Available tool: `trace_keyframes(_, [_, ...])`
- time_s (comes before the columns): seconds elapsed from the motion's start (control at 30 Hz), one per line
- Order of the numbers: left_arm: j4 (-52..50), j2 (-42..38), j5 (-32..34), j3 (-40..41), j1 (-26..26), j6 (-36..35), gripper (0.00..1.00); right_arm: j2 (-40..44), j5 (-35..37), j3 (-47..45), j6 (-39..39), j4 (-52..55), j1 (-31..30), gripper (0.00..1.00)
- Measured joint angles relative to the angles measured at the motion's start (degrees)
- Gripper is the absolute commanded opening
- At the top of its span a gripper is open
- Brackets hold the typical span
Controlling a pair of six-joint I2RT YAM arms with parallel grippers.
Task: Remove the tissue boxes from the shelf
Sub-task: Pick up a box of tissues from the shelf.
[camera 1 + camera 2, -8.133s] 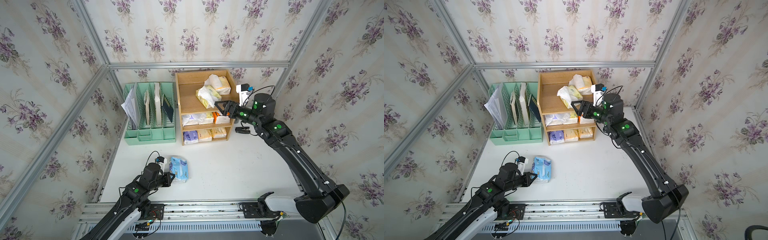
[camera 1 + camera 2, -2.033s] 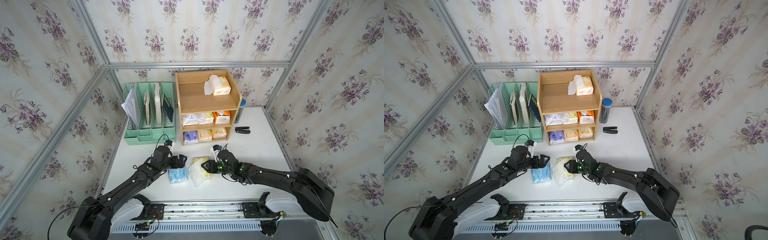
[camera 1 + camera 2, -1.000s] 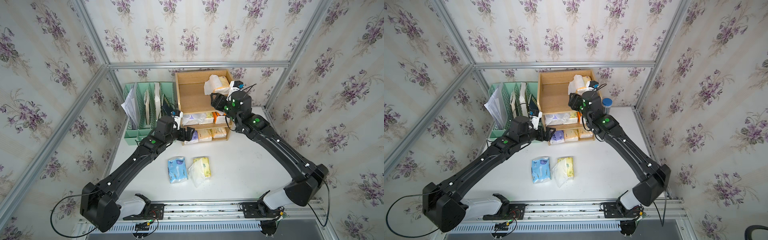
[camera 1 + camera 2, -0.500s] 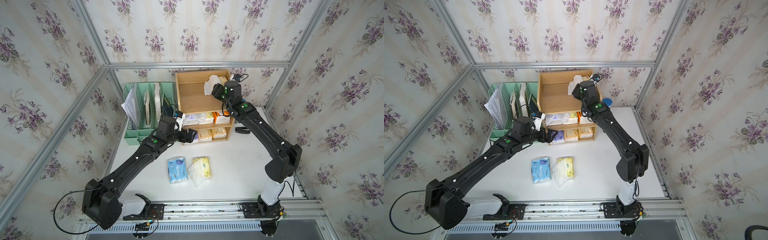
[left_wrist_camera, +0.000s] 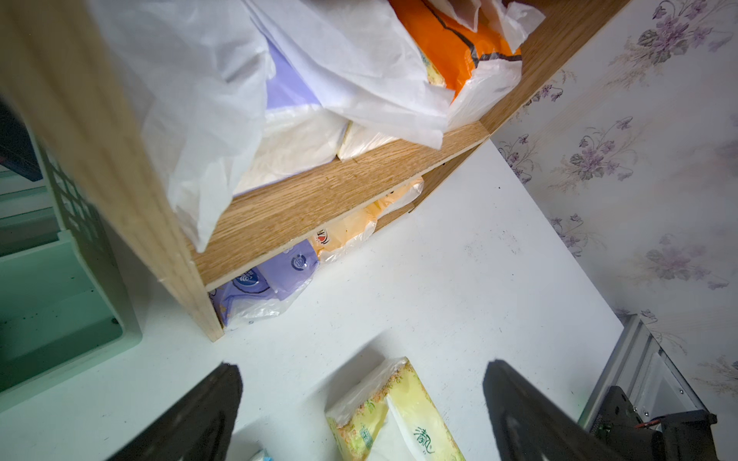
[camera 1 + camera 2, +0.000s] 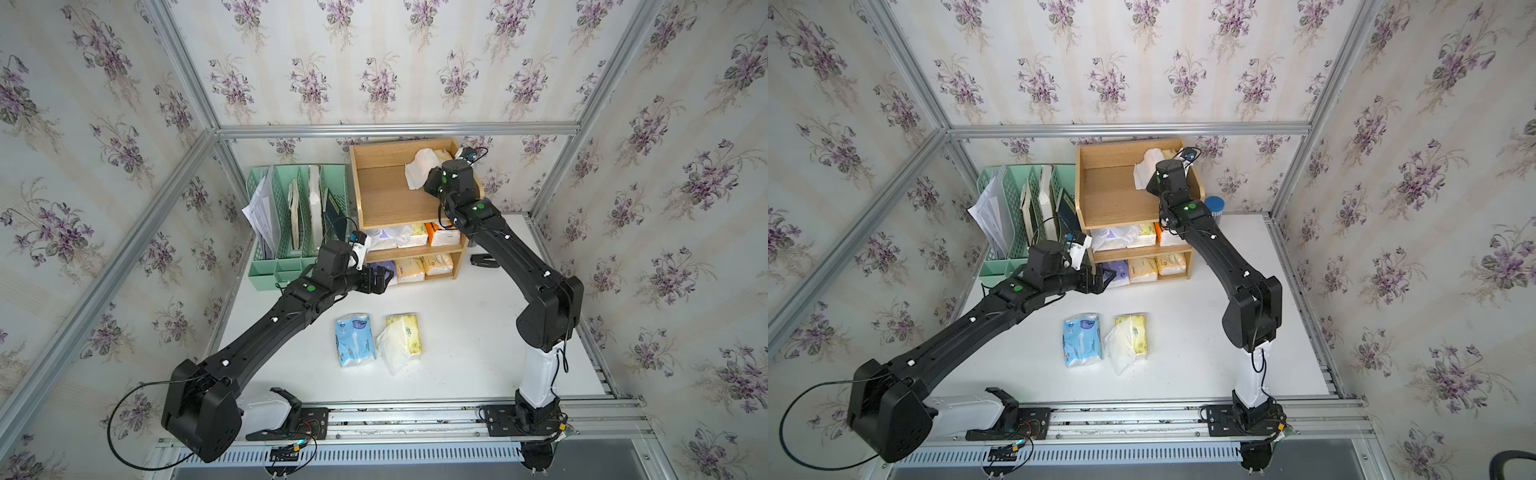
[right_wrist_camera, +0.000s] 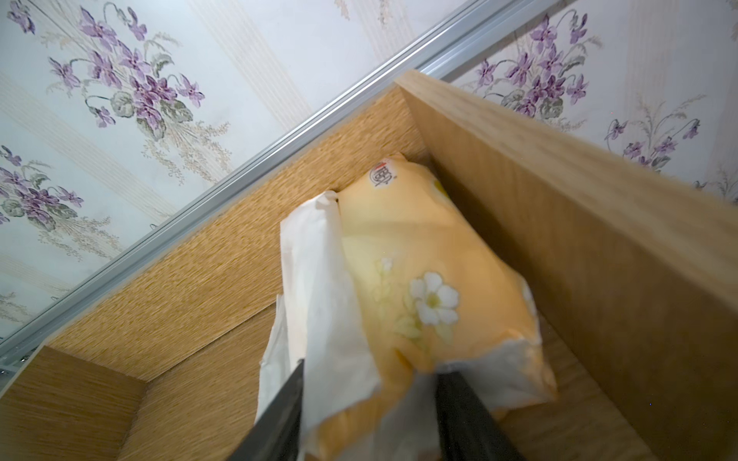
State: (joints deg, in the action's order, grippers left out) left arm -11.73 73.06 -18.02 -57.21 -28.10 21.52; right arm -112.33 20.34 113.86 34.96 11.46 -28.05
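Observation:
Next, my right gripper pulls the pale yellow tissue pack toward the middle (image 6: 397,188) and then takes its right side, because the pack sits close to the top level's side (image 7: 484,219).
The wooden shelf (image 6: 374,195) (image 6: 1108,195) stands at the back of the table. On its top tier lies a pale yellow tissue pack (image 7: 431,279) (image 6: 419,168) with white tissue hanging out, and my right gripper (image 7: 371,369) (image 6: 431,183) is shut on its near end. The middle tier holds white, yellow and orange packs (image 6: 444,235) (image 5: 447,44). A purple pack (image 5: 263,287) and yellow packs (image 6: 434,264) fill the bottom tier. My left gripper (image 5: 361,367) (image 6: 380,280) hangs open and empty in front of the purple pack. A light blue pack (image 6: 353,338) and a yellow pack (image 6: 405,332) lie on the table.
A mint-green file rack (image 6: 291,216) with papers stands just left of the shelf. A black stapler (image 6: 484,261) and a blue-lidded cylinder (image 6: 1214,205) sit to the shelf's right. The metal rail (image 6: 415,419) runs along the table's front edge.
My right gripper's jaws have closed in on the top-tier pack. The left arm has moved up and opened by the bottom tier.

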Motion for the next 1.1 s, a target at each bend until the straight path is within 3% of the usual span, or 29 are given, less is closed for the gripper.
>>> trace_keyframes(0.17, [-0.04, -1.07, 0.02, 0.20, 0.00, 0.04, 0.99, 1.16, -2.10, -0.15, -0.15, 0.39, -0.94, 0.18])
trace_keyframes(0.4, [-0.13, -2.14, 0.00, 0.20, 0.00, 1.07, 0.99, 5.11, -5.07, -2.71, -0.74, 2.51, -4.70, 0.14])
trace_keyframes(0.5, [-0.44, -2.78, 0.02, 0.20, -0.02, 1.27, 0.99, 7.10, -6.97, -5.38, -0.72, 3.17, -6.80, 0.22])
trace_keyframes(0.63, [-1.16, -3.23, 0.00, -0.13, -0.07, 1.44, 0.99, 10.12, -8.15, -8.48, -0.72, 3.30, -8.31, 0.62])
trace_keyframes(0.7, [-1.70, -3.45, 0.00, -0.50, -0.09, 1.44, 0.99, 11.39, -9.40, -8.85, -0.94, 3.78, -8.76, 0.67])
trace_keyframes(0.83, [-2.93, -3.80, 0.00, -0.76, -0.09, 1.44, 0.99, 14.29, -10.10, -8.74, -2.60, 3.89, -8.52, 0.69])
trace_keyframes(1.1, [-3.28, -4.81, 0.02, -0.72, -0.11, 1.33, 0.99, 13.22, -17.27, -7.10, -5.14, 3.72, 1.46, 0.66])
